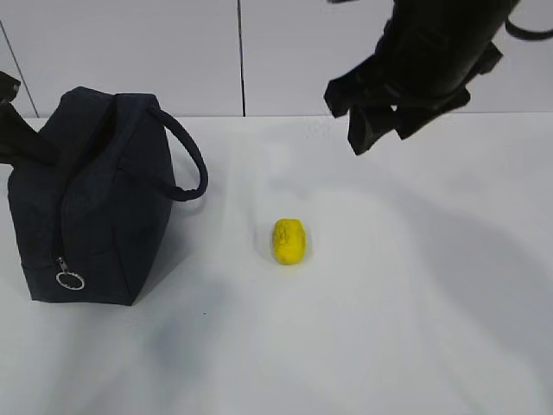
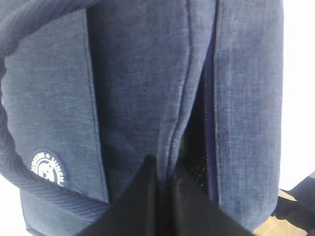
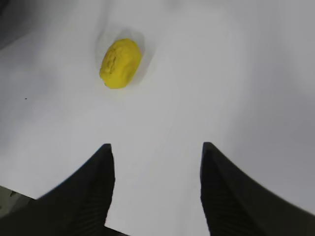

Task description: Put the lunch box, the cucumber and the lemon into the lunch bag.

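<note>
I expect the navy lunch bag [image 1: 97, 203] to open up wide when I pull its fabric edge, since the ring zipper pull [image 1: 70, 276] sits low on its front.
The navy lunch bag [image 1: 95, 199] stands upright at the left of the table, with its ring zipper pull [image 1: 70, 279] low on the front. The yellow lemon [image 1: 289, 240] lies on the table right of the bag. My left gripper [image 2: 164, 166] is shut on the bag's fabric edge beside the open zipper slit [image 2: 203, 128]; the white logo [image 2: 48, 168] and a handle [image 2: 29, 189] show beside it. My right gripper [image 1: 380, 130] is open and empty, high above the table, back and right of the lemon [image 3: 120, 63]. The lunch box and the cucumber are out of view.
White table [image 1: 415, 303] with a white panelled wall behind it. One bag handle [image 1: 186, 156] loops out to the right toward the lemon. The left arm is mostly cut off at the left edge of the exterior view.
</note>
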`<state>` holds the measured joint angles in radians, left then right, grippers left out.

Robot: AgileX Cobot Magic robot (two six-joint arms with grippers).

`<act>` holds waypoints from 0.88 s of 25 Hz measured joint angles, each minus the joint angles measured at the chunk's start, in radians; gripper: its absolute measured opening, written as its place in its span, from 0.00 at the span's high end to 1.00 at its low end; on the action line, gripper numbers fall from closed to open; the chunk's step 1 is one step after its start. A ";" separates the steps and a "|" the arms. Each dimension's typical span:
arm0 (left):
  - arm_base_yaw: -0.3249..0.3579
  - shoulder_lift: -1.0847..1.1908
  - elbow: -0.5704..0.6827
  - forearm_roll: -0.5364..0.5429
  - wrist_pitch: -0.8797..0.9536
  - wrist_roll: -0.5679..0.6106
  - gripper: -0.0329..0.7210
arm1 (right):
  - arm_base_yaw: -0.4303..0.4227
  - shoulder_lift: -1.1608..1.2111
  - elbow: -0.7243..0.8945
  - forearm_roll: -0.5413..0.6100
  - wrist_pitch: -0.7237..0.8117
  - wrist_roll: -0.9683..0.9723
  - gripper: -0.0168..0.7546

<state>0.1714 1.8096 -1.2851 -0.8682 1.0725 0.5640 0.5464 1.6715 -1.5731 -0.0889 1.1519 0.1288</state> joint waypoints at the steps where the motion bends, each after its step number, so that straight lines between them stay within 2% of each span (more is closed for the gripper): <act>1: 0.000 0.000 0.000 0.001 0.002 0.000 0.96 | 0.000 -0.022 0.059 0.000 -0.045 0.026 0.43; 5: 0.000 0.000 0.000 0.003 0.008 0.000 0.96 | 0.000 -0.080 0.253 0.047 -0.221 0.076 0.43; 7: 0.000 0.000 0.000 0.003 0.009 0.000 0.96 | 0.000 -0.086 0.301 0.076 -0.272 0.083 0.43; 22: 0.000 0.000 0.000 0.007 0.020 -0.002 0.96 | 0.000 0.010 0.319 0.101 -0.505 0.087 0.43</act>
<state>0.1714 1.8096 -1.2851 -0.8612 1.0921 0.5617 0.5464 1.6810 -1.2542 0.0124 0.6472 0.2159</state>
